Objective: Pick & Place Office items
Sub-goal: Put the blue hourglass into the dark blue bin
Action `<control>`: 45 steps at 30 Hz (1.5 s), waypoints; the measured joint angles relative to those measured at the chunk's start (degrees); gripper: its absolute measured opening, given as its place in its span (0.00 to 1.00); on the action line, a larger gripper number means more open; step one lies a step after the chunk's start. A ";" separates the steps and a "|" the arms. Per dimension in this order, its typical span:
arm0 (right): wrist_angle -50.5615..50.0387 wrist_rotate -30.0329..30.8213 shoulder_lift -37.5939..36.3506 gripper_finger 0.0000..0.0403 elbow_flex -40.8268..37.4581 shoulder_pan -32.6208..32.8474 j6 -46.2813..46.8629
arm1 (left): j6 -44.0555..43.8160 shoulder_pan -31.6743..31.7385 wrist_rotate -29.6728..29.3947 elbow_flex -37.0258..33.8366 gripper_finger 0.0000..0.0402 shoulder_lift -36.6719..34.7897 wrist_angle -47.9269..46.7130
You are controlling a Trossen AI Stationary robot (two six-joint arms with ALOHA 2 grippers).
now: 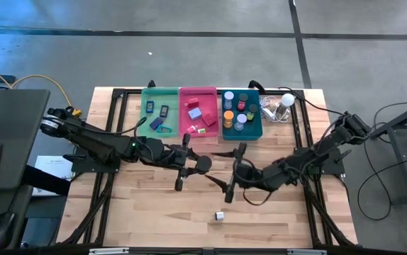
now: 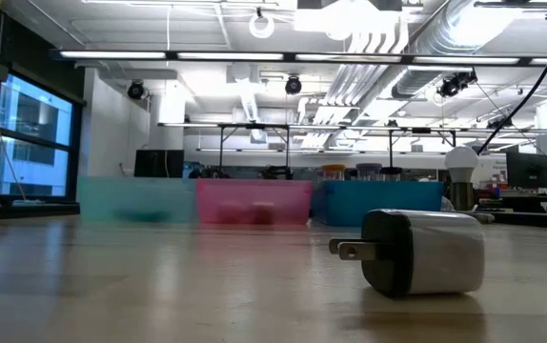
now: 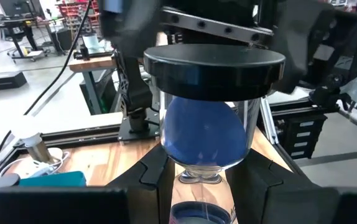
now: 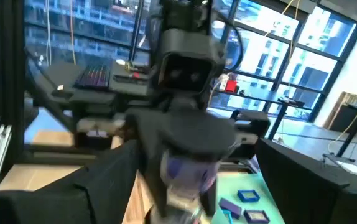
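My left gripper has the hourglass by its lower part, and the teal bin [image 1: 243, 115] is closer to my right gripper. Next, my right gripper takes the hourglass [image 3: 206, 127] under its top cap.
A small clear hourglass with a black top cap and blue sand [image 3: 206, 134] stands upright in the air over the table's middle. My left gripper [image 1: 195, 164] is shut on it. My right gripper [image 1: 226, 171] is open just to the hourglass's right, its fingers pointing at the hourglass from the right and touching nothing. The right wrist view shows the hourglass [image 4: 183, 167] straight ahead. Other office items lie in the green bin [image 1: 159, 113], the pink bin [image 1: 199, 113] and the teal bin [image 1: 242, 115]. My left gripper pinches the hourglass's lower bulb between its two fingers [image 3: 157, 180]. The fingers come in level from the table's left. The hourglass is lifted clear and stands upright, black cap on top.
A white and black plug adapter [image 1: 219, 215] lies on its side near the table's near edge and looms large at the right of the low view [image 2: 416, 250]. A white bulb [image 1: 286, 100] with a coiled white cable sits right of the teal bin. The three bins line the far edge.
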 joint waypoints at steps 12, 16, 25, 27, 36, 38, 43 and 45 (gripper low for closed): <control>0.59 -12.18 1.05 0.76 0.00 -6.57 2.54 | 0.11 0.00 -0.10 -0.04 0.27 0.02 0.51; 0.59 -13.24 1.05 0.72 0.00 -7.09 2.47 | 0.15 0.00 -0.17 -0.04 0.27 0.02 0.47; 0.58 -13.53 1.05 0.46 0.00 -7.09 1.40 | 1.30 0.00 -0.24 -0.07 0.27 0.02 0.49; 0.64 -14.32 1.05 0.40 0.02 -7.09 2.04 | 1.98 0.00 -0.24 -0.07 0.27 0.02 0.60; 0.25 -16.10 1.16 0.40 0.02 -7.09 0.78 | 0.72 -0.02 0.00 -0.07 0.39 0.02 0.32; 0.27 -16.07 1.16 0.42 0.02 -7.09 0.61 | 0.31 0.00 0.04 -0.07 0.41 0.02 0.40; 0.14 -16.03 1.16 0.38 0.02 -7.09 0.67 | 0.47 -0.02 0.02 -0.07 0.41 0.02 0.40; 0.12 -16.02 1.16 0.38 0.04 -7.07 0.59 | 0.59 -0.02 0.02 -0.07 0.41 0.02 0.40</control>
